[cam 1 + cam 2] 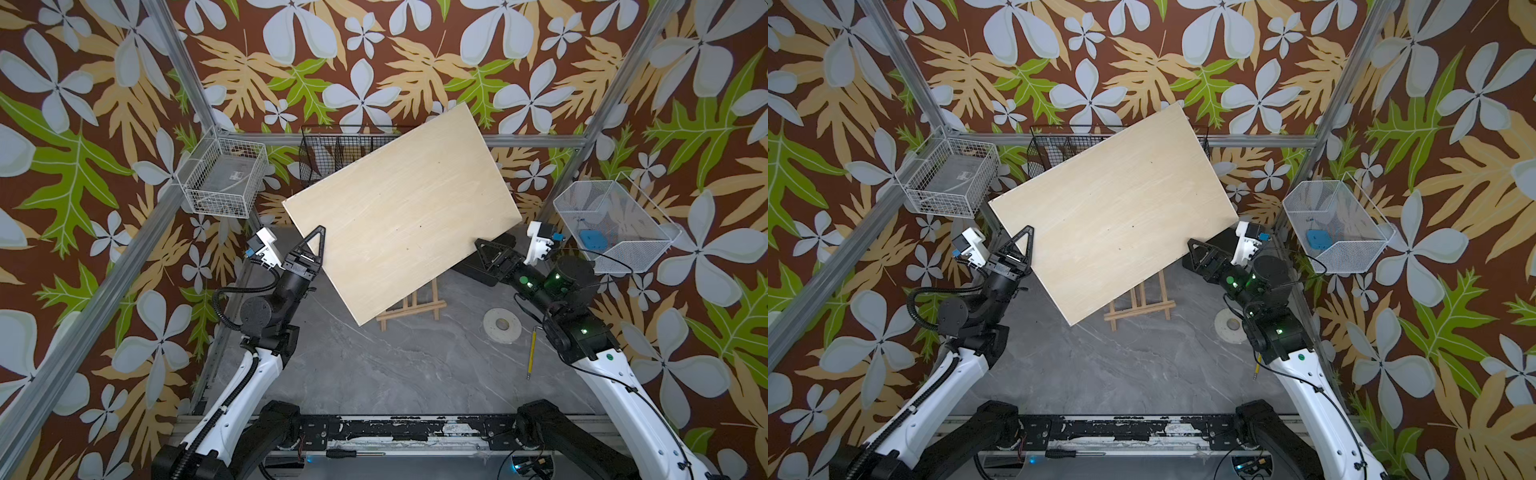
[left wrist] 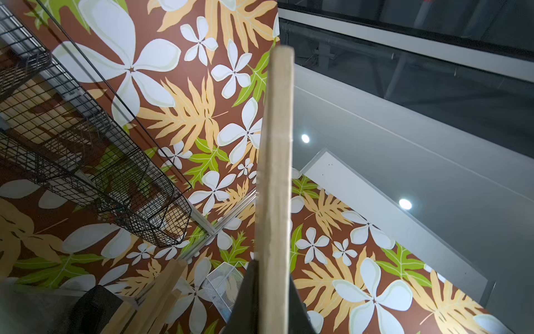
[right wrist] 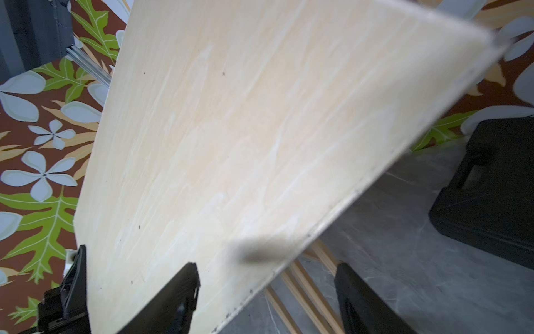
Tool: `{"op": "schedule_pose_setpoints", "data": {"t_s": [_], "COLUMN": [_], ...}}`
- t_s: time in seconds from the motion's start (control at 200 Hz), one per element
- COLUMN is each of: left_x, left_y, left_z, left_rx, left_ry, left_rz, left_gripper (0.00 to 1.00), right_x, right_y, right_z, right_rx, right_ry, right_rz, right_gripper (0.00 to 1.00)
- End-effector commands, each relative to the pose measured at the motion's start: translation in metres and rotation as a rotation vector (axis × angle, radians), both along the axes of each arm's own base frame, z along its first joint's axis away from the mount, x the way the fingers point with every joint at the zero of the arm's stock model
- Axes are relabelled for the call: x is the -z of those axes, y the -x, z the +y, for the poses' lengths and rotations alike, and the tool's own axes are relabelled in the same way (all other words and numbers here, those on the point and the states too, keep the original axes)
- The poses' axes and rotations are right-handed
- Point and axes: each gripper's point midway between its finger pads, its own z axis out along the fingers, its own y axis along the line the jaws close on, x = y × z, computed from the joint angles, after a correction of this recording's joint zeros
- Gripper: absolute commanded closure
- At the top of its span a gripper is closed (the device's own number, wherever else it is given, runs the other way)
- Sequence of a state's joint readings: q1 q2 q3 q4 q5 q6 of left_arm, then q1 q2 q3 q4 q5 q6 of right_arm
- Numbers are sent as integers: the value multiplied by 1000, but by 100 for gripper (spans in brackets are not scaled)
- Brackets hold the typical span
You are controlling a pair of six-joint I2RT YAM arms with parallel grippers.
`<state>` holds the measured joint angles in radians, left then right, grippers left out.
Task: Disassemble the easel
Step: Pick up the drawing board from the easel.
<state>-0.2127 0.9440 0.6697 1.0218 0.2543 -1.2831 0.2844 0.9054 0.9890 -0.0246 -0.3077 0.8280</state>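
My left gripper has the board, which slants across the easel from there. Next, my right gripper grips the board's long edge (image 1: 448, 266) and swings the board clear of the easel.
The easel (image 1: 409, 305) of thin light-wood slats stands on the grey table, mostly hidden under a large pale plywood board (image 1: 399, 208); its legs and ledge bar show in both top views (image 1: 1138, 305). My left gripper (image 1: 313, 249) is shut on the board's left edge (image 2: 274, 173), holding the board tilted above the easel. My right gripper (image 1: 484, 249) stands open at the board's right edge. In the right wrist view one fingertip (image 3: 185, 286) lies over the board's face and the other is off it, above the easel's slats (image 3: 306, 286).
A white wire basket (image 1: 224, 178) hangs at the left, a black wire basket (image 1: 332, 153) behind the board, and a white mesh basket (image 1: 615, 224) with a blue object at the right. A black case (image 3: 491, 188), a white disc (image 1: 502, 325) and a yellow pencil (image 1: 532, 353) lie by the right arm.
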Motion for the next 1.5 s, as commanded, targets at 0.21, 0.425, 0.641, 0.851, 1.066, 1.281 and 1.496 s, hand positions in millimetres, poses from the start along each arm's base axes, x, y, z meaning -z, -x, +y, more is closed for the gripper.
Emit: {"op": "schedule_pose_setpoints", "data": {"t_s": [0.21, 0.425, 0.641, 0.851, 1.066, 1.281, 1.496], "left_x": [-34, -18, 2, 22, 28, 32, 46], "left_y": [21, 24, 28, 34, 39, 44, 52], "left_z": [19, 24, 40, 52, 60, 55, 49], "left_rx": [110, 69, -17, -82, -119, -157, -201], "left_ry": [311, 393, 425, 439, 439, 320, 153], "left_rz": [-14, 84, 170, 233, 250, 266, 284], "left_gripper": [100, 100, 100, 100, 100, 100, 69], "right_x": [-43, -70, -68, -72, -71, -76, -98], "right_y": [7, 26, 25, 22, 21, 22, 26], "right_z": [43, 81, 109, 101, 111, 121, 126], "right_rx": [-126, -154, -159, -104, -113, -137, -173], "right_ry": [-250, -339, -418, -448, -441, -421, -413], "right_rz": [-122, -239, -226, -233, -206, -192, -225], "right_gripper": [20, 32, 52, 63, 75, 100, 100]}}
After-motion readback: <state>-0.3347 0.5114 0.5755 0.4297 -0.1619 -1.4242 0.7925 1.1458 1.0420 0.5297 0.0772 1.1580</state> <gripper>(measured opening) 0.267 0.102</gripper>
